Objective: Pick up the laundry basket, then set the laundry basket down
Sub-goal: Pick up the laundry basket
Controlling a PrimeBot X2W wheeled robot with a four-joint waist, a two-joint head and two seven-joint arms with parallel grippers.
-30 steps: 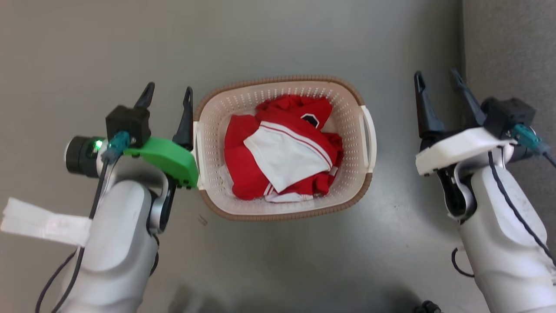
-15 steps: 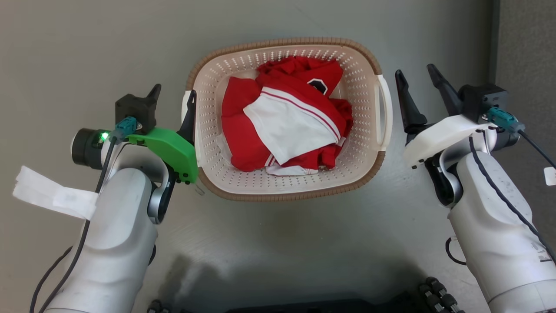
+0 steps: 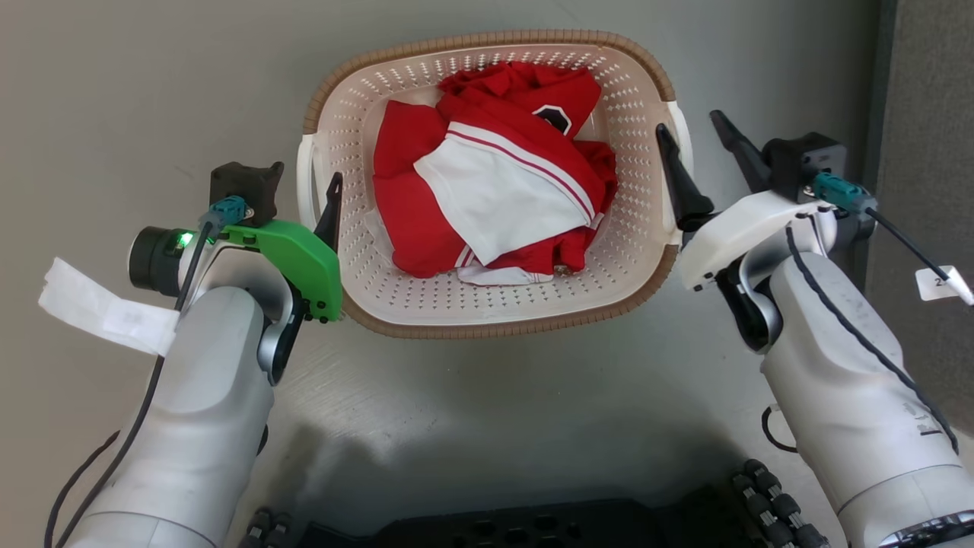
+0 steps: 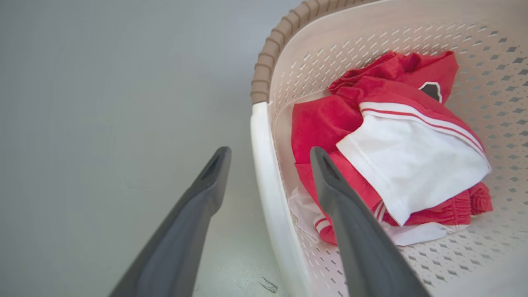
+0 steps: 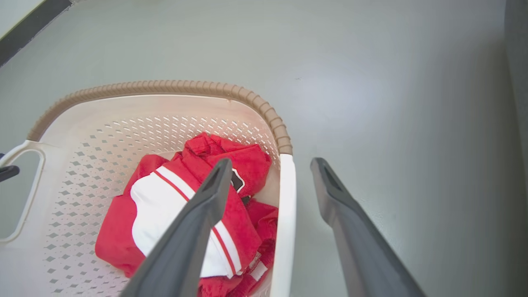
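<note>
The white handle (image 3: 684, 141) goes straight on from the laundry basket's brown rim (image 3: 663, 85). The handle will therefore stay in line with the rim when I lift the laundry basket.
The laundry basket (image 3: 487, 39), cream and perforated with a brown rim, stands on the grey floor and holds red and white clothes (image 3: 494, 198). My left gripper (image 3: 304, 179) is open and straddles the basket's left white handle (image 4: 264, 194), one finger inside the basket and one outside. In the left wrist view, the left gripper (image 4: 270, 152) has a clear gap on both sides of the handle. My right gripper (image 3: 689, 122) is open too and straddles the right handle (image 5: 286, 194) the same way. No finger of the right gripper (image 5: 271, 161) presses the handle.
A dark vertical strip (image 3: 928, 114) runs along the right edge of the floor, close to my right arm. My black base (image 3: 533, 529) shows at the bottom of the head view. A white tag (image 3: 99, 312) hangs from my left forearm.
The head camera has shifted, so the basket sits higher in view. Both grippers have closed in on the basket: the right one came from well clear of it, and each now straddles a handle.
</note>
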